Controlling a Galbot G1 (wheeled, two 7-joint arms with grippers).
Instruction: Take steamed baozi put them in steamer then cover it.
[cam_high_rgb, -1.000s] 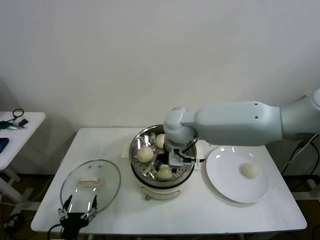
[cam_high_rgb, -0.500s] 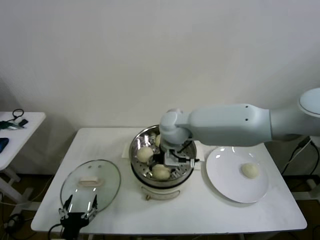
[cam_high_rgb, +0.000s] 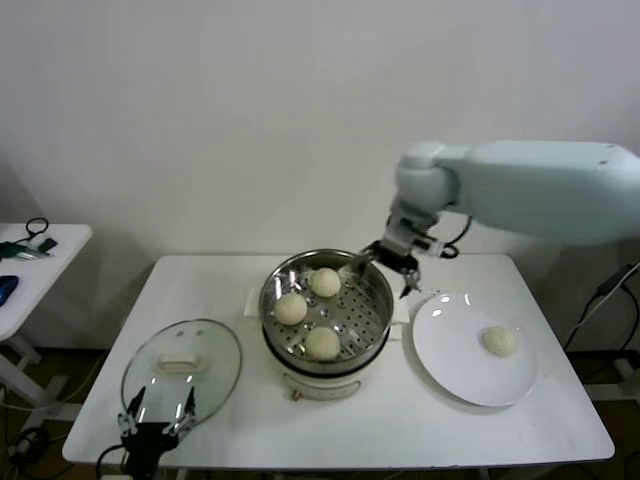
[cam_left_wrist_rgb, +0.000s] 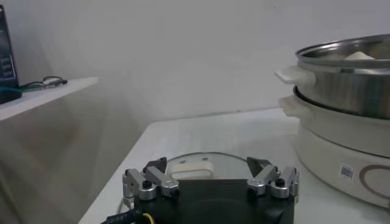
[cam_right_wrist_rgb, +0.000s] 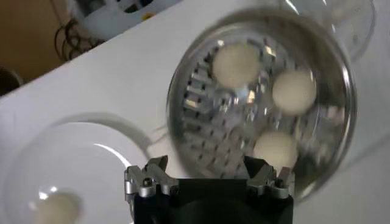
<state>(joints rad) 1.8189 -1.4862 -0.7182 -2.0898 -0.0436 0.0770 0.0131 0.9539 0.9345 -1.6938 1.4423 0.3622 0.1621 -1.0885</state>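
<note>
The baozi is alone on the white plate (cam_high_rgb: 500, 341), so the robot's open right gripper should keep going toward the plate and close around the baozi's sides.
The steamer (cam_high_rgb: 372, 318) stands mid-table on its white pot base (cam_high_rgb: 318, 385). Three steamed baozi lie in it: one at the back (cam_high_rgb: 325, 282), one on the left (cam_high_rgb: 290, 308), one at the front (cam_high_rgb: 322, 343). A further baozi (cam_high_rgb: 500, 341) rests on the white plate (cam_high_rgb: 450, 360). My right gripper (cam_high_rgb: 380, 275) hangs open and empty above the steamer's far right rim. In its wrist view the steamer (cam_right_wrist_rgb: 332, 152), its baozi (cam_right_wrist_rgb: 236, 64) and the plate's baozi (cam_right_wrist_rgb: 58, 207) show below the right gripper (cam_right_wrist_rgb: 207, 163). The cover (cam_high_rgb: 150, 385) lies flat at front left, just beyond my open left gripper (cam_high_rgb: 157, 420).
A side table (cam_high_rgb: 55, 245) with cables stands off to the left. The left wrist view has the cover's handle (cam_left_wrist_rgb: 194, 170) ahead of the left gripper (cam_left_wrist_rgb: 207, 164), with the steamer (cam_left_wrist_rgb: 347, 73) farther on. Bare tabletop (cam_high_rgb: 400, 425) runs along the front.
My right gripper has opened, let go of a baozi at the steamer's front, and risen up and to the right out of the steamer. The left arm has not moved.
</note>
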